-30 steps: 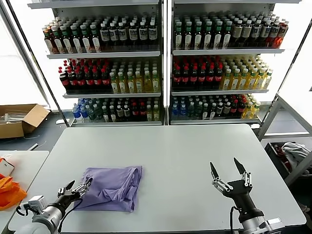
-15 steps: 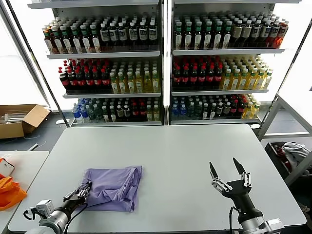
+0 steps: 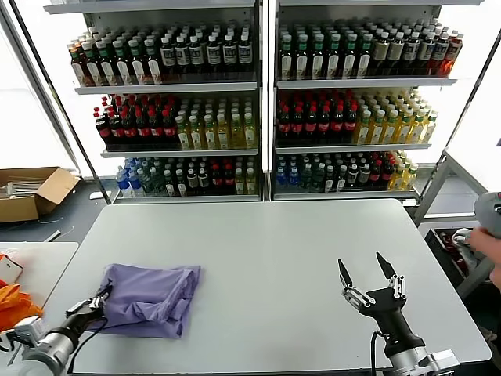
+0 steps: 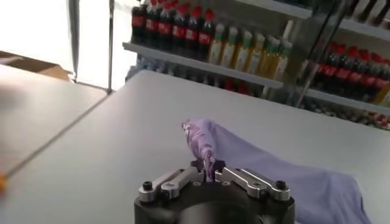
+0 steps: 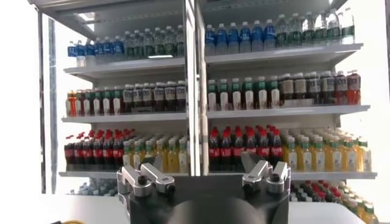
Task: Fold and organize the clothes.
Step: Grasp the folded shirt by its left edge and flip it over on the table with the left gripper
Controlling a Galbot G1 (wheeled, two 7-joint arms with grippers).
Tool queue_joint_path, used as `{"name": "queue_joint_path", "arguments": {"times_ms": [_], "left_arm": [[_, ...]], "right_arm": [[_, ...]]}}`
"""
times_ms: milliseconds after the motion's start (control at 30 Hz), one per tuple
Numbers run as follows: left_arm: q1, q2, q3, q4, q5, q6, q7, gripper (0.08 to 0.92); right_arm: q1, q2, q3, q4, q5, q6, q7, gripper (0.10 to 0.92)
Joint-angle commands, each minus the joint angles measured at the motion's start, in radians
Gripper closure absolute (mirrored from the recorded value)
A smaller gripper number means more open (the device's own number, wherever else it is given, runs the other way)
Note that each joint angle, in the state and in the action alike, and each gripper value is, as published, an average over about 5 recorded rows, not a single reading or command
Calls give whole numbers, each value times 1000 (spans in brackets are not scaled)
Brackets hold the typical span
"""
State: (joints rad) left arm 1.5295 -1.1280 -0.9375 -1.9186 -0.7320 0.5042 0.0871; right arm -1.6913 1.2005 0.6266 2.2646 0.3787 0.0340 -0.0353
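Note:
The lavender T-shirt (image 3: 150, 298) is a long way from the robot's right gripper, so next the left gripper brings the T-shirt's pinched edge over to the table's middle (image 3: 244, 286) for the right gripper.
One of the clothes, a lavender T-shirt (image 3: 153, 299), lies loosely folded on the front left of the grey table (image 3: 297, 243). My left gripper (image 3: 100, 298) is low at the shirt's left edge and shut on a pinched fold of it. In the left wrist view that fold runs up from between the jaws of the left gripper (image 4: 209, 167) as a twisted ridge of the shirt (image 4: 256, 155). My right gripper (image 3: 362, 270) stands upright over the front right of the table, open and empty, and the right gripper (image 5: 204, 170) faces the shelves in its wrist view.
Shelves of bottles (image 3: 266, 117) stand behind the table. A lower side table (image 3: 31, 266) with orange fabric (image 3: 14, 307) is at the left, and a cardboard box (image 3: 31, 192) lies on the floor. A white-grey bundle (image 3: 470, 243) and a person's hand (image 3: 491, 235) are at the right edge.
My left gripper has shut on the shirt's left edge and drawn back to the left, sliding the whole shirt leftward over the table. The right arm has stayed put.

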Motion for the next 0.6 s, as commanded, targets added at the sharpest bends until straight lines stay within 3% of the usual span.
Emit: {"name": "queue_joint_path", "arguments": {"times_ms": [33, 167, 300, 467, 600], "left_arm": [[0, 288, -421, 110, -69, 24, 22, 868], [5, 307, -441, 19, -122, 56, 1, 868], [16, 251, -343, -164, -125, 72, -35, 868], [28, 183, -79, -325, 0, 72, -51, 868], [-26, 136, 239, -333, 109, 70, -81, 868]], "right_arm": [[12, 2, -5, -9, 8, 1, 0, 203], [24, 12, -17, -11, 3, -1, 1, 203], [26, 15, -19, -11, 0, -1, 1, 203], [7, 11, -4, 0, -8, 1, 0, 203], [-16, 8, 5, 22, -11, -1, -2, 203]]}}
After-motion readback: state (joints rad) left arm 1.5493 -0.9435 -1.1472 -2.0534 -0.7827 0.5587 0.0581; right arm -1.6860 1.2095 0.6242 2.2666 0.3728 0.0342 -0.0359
